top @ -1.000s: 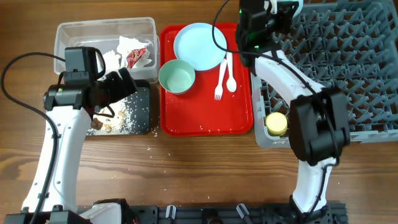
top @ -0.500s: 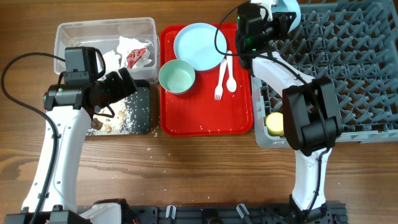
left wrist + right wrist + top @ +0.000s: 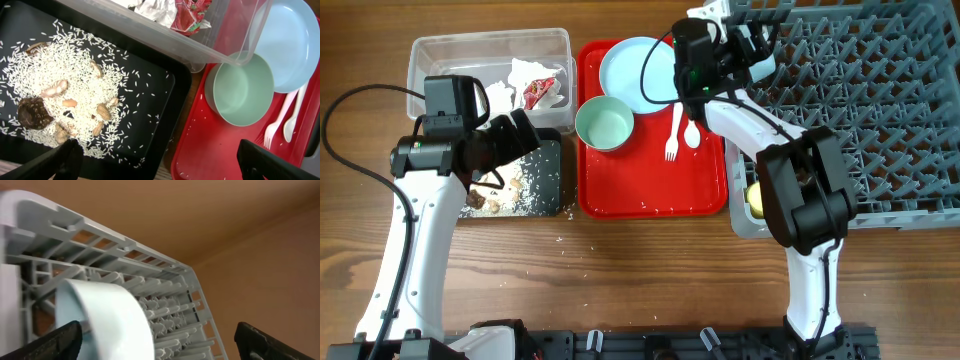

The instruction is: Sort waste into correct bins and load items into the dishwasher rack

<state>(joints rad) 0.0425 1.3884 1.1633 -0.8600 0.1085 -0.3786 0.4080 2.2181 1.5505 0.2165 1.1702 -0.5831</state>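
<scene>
My right gripper should next move to the fork-side rim of the green bowl [image 3: 605, 124] until its fingers straddle that rim [image 3: 631, 128], because the bowl stands upright and empty and its rim there is free of the plate.
My right gripper [image 3: 745, 50] hangs over the far left corner of the grey dishwasher rack [image 3: 880, 110]. In the right wrist view it [image 3: 162, 342] is open, fingers wide apart. A pale blue bowl [image 3: 105, 320] stands on edge among the pegs, nearer the left finger. A yellow cup [image 3: 756, 198] sits in the rack's near left corner. On the red tray [image 3: 650, 190] lie the plate [image 3: 640, 75], another bowl [image 3: 605, 123], a fork [image 3: 673, 130] and a spoon [image 3: 690, 125]. My left gripper [image 3: 525, 135] is open and empty over the black tray [image 3: 150, 100].
The clear tub [image 3: 430, 55] holds white tissue [image 3: 525, 72] and a red-and-white wrapper [image 3: 539, 92]. Brown food scraps [image 3: 35, 112] and rice [image 3: 65, 65] cover the black tray's left part. A few rice grains lie on the wooden table in front of the trays.
My right gripper has swung left along the rack's far edge and opened, with the pale blue bowl now standing in the rack. The left arm has not moved.
</scene>
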